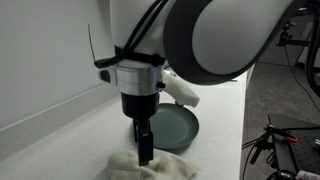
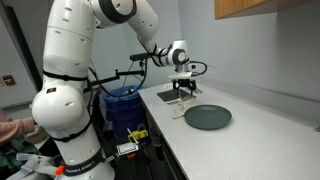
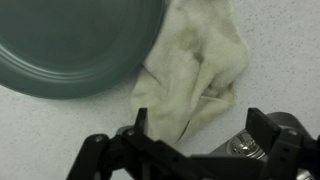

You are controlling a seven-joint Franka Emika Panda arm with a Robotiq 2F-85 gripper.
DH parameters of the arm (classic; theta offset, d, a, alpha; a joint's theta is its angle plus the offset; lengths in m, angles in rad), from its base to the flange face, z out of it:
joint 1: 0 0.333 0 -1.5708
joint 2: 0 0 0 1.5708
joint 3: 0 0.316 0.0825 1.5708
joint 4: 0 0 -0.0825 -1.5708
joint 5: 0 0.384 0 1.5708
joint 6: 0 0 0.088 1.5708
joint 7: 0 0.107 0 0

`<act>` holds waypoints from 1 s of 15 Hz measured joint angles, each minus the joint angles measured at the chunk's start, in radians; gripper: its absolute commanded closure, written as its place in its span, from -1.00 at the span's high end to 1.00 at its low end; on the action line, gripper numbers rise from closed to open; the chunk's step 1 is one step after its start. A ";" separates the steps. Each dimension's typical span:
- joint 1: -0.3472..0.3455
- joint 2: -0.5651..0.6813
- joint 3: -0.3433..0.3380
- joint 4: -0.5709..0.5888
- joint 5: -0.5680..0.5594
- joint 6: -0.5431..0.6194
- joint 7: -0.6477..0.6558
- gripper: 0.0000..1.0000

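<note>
I should go on lowering my gripper and close it on the folds (image 3: 194,108), because the cream cloth's lower end (image 3: 174,122) is clear of the plate and centred under my open fingers.
A crumpled cream cloth (image 3: 195,65) lies on the speckled white counter (image 3: 280,60), right beside a grey-green plate (image 3: 70,45); its top corner reaches the plate's rim. My gripper (image 3: 200,125) hangs just above the cloth's lower end, open wide, with nothing between its fingers (image 3: 141,122). In an exterior view the gripper (image 1: 144,150) points straight down over the cloth (image 1: 150,165), with the plate (image 1: 172,127) behind it. In an exterior view the gripper (image 2: 181,95) is low over the cloth (image 2: 177,110), left of the plate (image 2: 208,117).
The counter (image 2: 250,140) runs along a wall and ends at an edge beside the robot's base. A blue bin (image 2: 121,106) stands on the floor by the arm. Cables and clips (image 1: 275,140) sit off the counter's robot side.
</note>
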 measured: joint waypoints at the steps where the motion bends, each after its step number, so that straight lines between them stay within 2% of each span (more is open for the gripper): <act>1: 0.001 0.022 0.000 0.006 0.000 0.020 0.000 1.00; 8: 0.008 0.141 -0.005 0.033 -0.007 0.069 0.003 1.00; 9: 0.009 0.152 -0.006 0.040 -0.007 0.069 0.003 0.86; 10: 0.010 0.161 -0.007 0.046 -0.007 0.069 0.004 0.47; 15: 0.010 0.180 -0.017 0.076 -0.008 0.071 0.015 -0.30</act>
